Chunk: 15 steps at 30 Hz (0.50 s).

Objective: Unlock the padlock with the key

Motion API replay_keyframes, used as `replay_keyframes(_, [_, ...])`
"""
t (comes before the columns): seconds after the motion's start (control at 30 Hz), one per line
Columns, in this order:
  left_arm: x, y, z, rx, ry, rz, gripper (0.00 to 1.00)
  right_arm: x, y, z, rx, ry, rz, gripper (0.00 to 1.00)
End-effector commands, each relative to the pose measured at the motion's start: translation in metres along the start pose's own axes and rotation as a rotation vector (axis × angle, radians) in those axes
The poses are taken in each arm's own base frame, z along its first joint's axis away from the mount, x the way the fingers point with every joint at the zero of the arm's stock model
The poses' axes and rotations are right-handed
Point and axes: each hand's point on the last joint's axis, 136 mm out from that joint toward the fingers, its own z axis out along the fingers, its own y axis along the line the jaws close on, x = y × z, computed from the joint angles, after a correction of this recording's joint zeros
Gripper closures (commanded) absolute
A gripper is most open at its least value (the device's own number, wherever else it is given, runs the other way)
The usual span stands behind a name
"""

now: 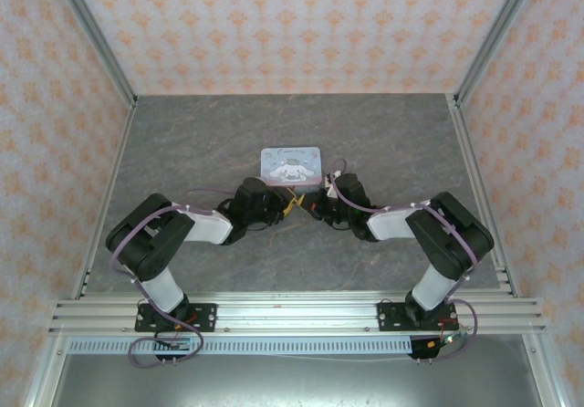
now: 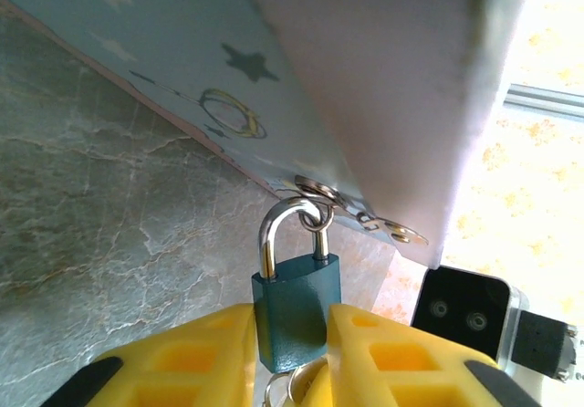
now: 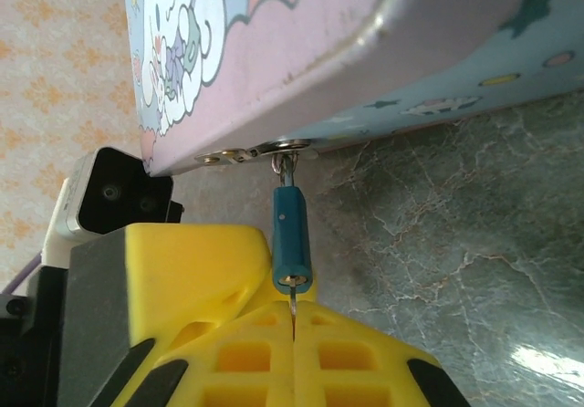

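The shackle is shut in the padlock [image 2: 320, 254], and my right gripper is rolled far over. I should let go of the key [image 3: 293, 303], roll back, grip the key again and turn it further.
The small teal padlock [image 2: 297, 302] hangs by its steel shackle [image 2: 274, 229] from the hasp of the pale blue cartoon tin [image 1: 290, 163]. My left gripper [image 2: 292, 334] is shut on the padlock's body, one yellow finger on each narrow edge. In the right wrist view the padlock [image 3: 292, 238] is edge-on below the tin [image 3: 365, 42]. The key [image 3: 293, 302] sits in its bottom keyhole, and my right gripper [image 3: 294, 320] is shut on the key's head. From above, the left gripper [image 1: 288, 204] and right gripper [image 1: 310, 208] meet just in front of the tin.
The tin [image 2: 365, 78] lies on the grey marbled tabletop [image 1: 201, 142], with its front edge right above both grippers. A key ring [image 2: 292, 384] hangs under the padlock. The left finger [image 3: 182, 270] crowds the right wrist view. Patterned walls enclose the table.
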Motion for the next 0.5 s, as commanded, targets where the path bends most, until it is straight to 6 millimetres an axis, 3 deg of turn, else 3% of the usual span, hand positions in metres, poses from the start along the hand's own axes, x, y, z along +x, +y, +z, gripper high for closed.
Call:
replay_keyframes(0.0, [0.0027,-0.008,0.0068,0.016,0.002,-0.005,0.69,0.0034,0.02,0.0021,-0.086,0.01,0.004,1.0])
replay_keyframes(0.13, [0.0026,-0.0067,0.0094,0.01,0.004,-0.009,0.68,0.0038,0.0207,0.0029,-0.088,0.01,0.01,1.0])
replay_keyframes(0.3, [0.0007,-0.0038,0.0083,0.001,-0.009,-0.009,0.81,0.0019,0.0172,0.0002,-0.07,-0.008,0.005,1.0])
replay_keyframes(0.47, [-0.0007,-0.0027,0.0047,-0.009,-0.022,-0.003,0.87,0.001,0.012,-0.0056,-0.031,-0.026,-0.023,0.99])
